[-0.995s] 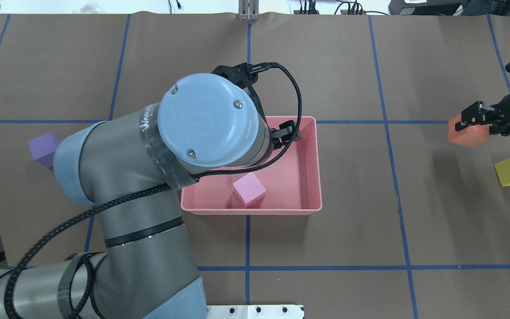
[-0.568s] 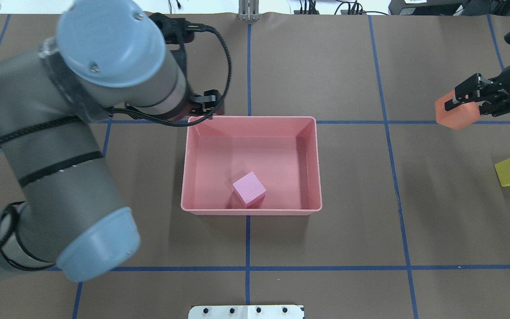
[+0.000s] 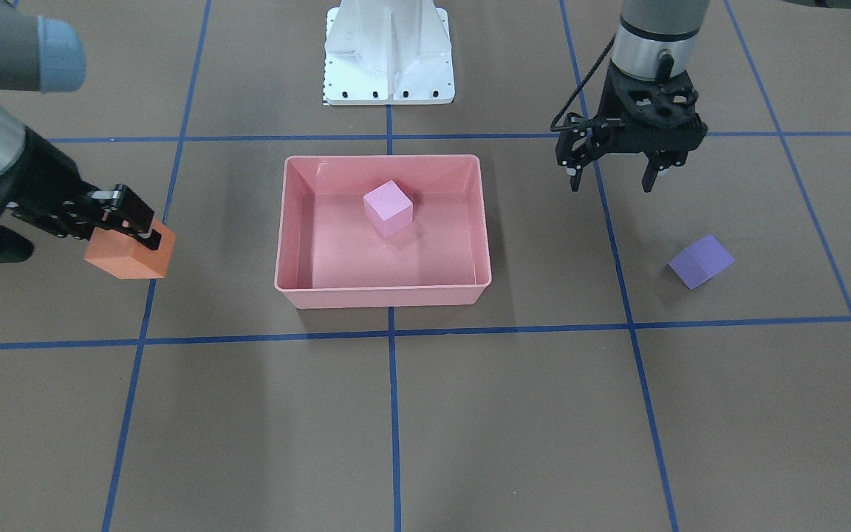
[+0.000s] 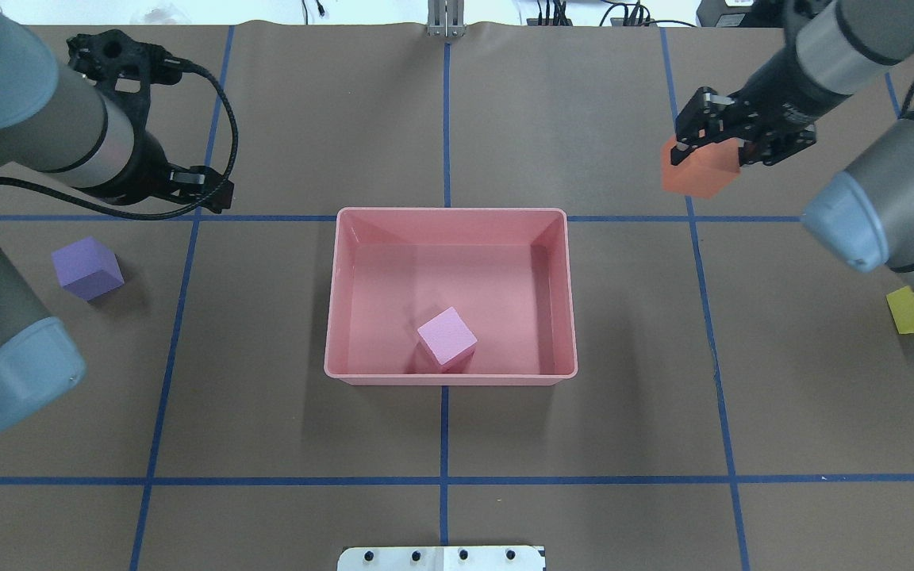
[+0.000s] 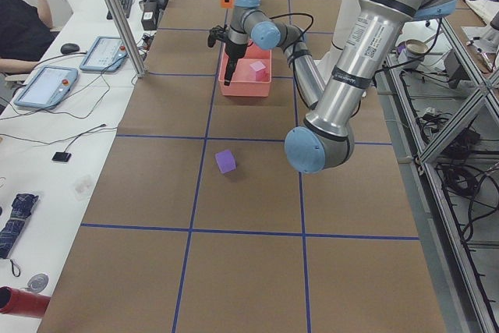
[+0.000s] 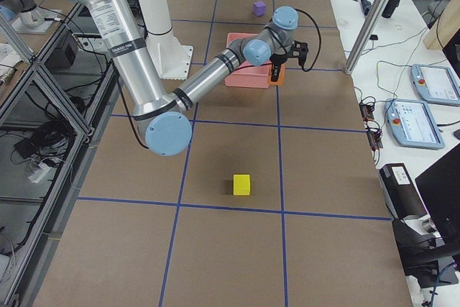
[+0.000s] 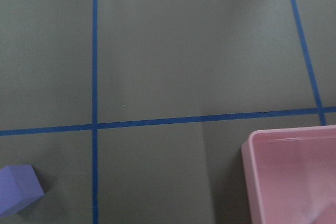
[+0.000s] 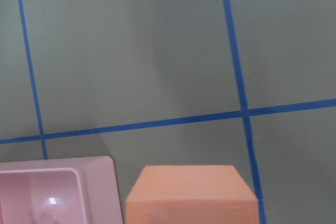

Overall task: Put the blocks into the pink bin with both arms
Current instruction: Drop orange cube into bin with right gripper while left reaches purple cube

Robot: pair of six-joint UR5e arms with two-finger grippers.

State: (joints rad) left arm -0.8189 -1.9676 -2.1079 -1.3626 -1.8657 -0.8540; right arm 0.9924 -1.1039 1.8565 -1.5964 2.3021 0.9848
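Observation:
I can see that the bottom is free in the pink bin (image 3: pixel 351 253) next to the light pink block, so my right gripper should keep moving the orange block over that free bottom and let go there.
The pink bin (image 4: pixel 451 211) sits mid-table and also shows in the front view (image 3: pixel 381 295). A light pink block (image 4: pixel 447 339) lies inside it near the wall closest to the robot. My right gripper (image 4: pixel 711 135) is shut on the orange block (image 4: pixel 699 168) and holds it above the table, to the right of the bin and beyond it. It shows in the front view (image 3: pixel 130 255) too. My left gripper (image 3: pixel 610 181) is open and empty, hanging left of the bin. The purple block (image 4: pixel 86 268) lies on the table beyond it. The yellow block (image 4: pixel 911 311) lies far right, partly hidden by my right arm.
The white metal base (image 3: pixel 388 52) stands at the robot's edge of the table. Brown paper with blue tape grid lines covers the table. In the side view, monitors, tablets and cables sit on a bench alongside the table.
My left arm swung left, from over the bin to beside it, gripper still open. My right gripper carried the orange block left toward the bin and farther from the robot.

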